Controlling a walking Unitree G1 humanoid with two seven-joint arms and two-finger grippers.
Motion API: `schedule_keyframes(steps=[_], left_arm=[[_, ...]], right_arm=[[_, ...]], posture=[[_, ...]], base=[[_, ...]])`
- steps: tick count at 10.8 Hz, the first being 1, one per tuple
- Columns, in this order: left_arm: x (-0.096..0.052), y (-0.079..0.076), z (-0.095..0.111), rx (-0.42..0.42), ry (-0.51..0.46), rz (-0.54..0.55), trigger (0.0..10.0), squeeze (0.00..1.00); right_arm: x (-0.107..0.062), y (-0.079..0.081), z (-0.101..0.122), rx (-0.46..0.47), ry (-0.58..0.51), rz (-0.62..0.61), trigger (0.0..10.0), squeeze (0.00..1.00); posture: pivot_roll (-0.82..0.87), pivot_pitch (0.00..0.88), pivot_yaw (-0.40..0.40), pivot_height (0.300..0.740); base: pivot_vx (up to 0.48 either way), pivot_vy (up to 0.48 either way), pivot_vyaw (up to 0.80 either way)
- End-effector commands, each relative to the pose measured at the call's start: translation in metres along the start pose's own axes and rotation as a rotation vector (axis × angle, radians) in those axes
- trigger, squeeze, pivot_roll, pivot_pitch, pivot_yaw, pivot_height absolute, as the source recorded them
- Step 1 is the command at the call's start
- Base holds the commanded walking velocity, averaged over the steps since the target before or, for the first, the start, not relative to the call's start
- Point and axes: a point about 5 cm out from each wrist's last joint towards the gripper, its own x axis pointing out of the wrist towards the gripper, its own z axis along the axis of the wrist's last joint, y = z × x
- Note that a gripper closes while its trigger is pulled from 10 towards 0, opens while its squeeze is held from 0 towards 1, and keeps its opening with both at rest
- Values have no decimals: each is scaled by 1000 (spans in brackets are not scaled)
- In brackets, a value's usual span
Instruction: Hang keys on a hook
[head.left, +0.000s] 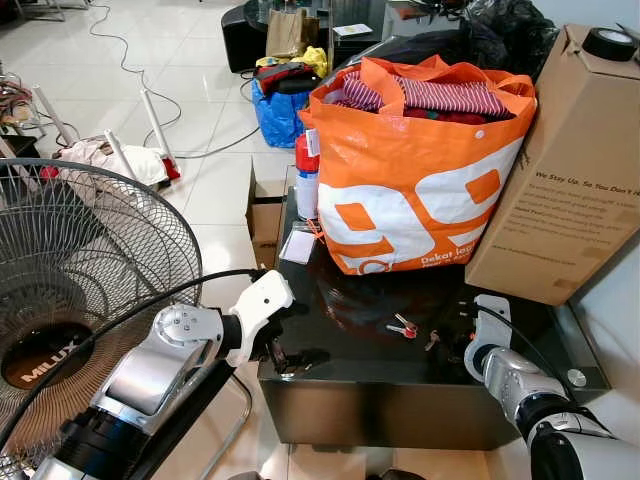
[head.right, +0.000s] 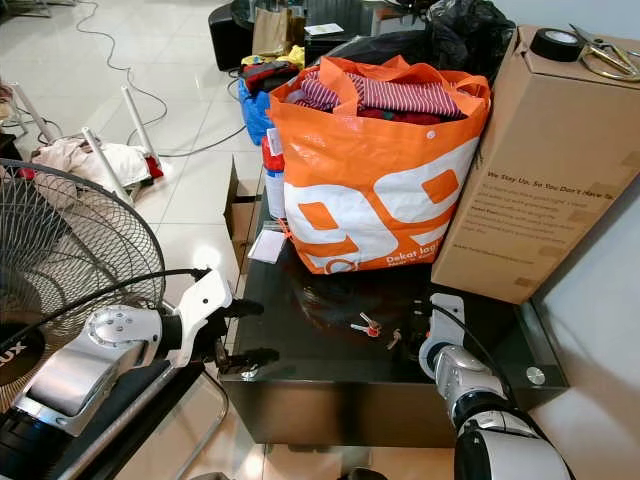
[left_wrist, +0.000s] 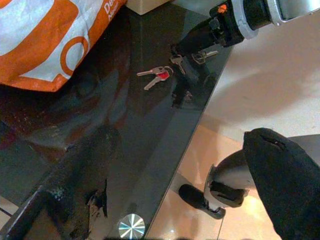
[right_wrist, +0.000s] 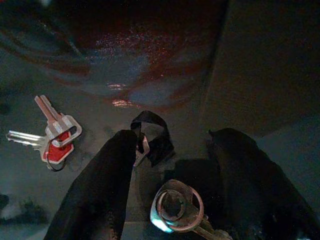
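Observation:
I see the short black strap standing up in an open arch, so I expect its loop to stay open when I lift and carry the key.
Two silver keys with a red cap lie on the black glass table, in front of the orange bag. Just right of them lie two more separate keys, one with a metal ring. My right gripper is low over the table, open, with one finger on each side of those two separate keys. My left gripper is open at the table's front left corner, holding nothing. From the left wrist the red-capped keys show across the glass, with my right gripper's fingers beyond them.
A full orange shopping bag and a tall cardboard box stand at the back of the table. A spray bottle and a paper slip sit by the bag. A floor fan stands close on the left.

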Motion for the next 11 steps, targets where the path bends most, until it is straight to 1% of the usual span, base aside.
schedule_keyframes(steps=[1,2,3,4,6,8,10,11], left_arm=[[-4,0,1,-2,-5,9,10000,0],[-4,0,1,-2,-3,9,10000,0],[-5,0,2,-2,0,9,10000,0],[-6,0,2,-3,2,9,10000,0],[-10,0,1,-6,14,7,10000,0],[-13,0,0,-8,25,6,10000,0],[-16,1,0,-6,35,3,10000,0],[-16,1,1,-4,36,1,10000,0]], right_arm=[[0,3,-3,4,7,8,10000,0],[1,4,-6,1,18,11,9412,0],[1,6,-11,-7,37,13,4706,0],[1,8,-13,-6,40,16,3333,0],[1,11,-16,5,39,14,2941,0],[2,12,-17,21,31,2,2784,0],[2,14,-18,46,20,-8,2275,0],[2,14,-17,53,14,-10,2235,0]], posture=[[-29,0,-12,740],[-25,0,-11,740],[-20,0,-11,740],[-15,0,-10,740],[2,0,-3,740],[11,8,5,740],[18,13,18,740],[17,14,19,740]], base=[[0,0,0],[0,0,0],[0,0,0],[0,0,0],[0,0,0],[0,0,0],[0,0,0],[0,0,0]])
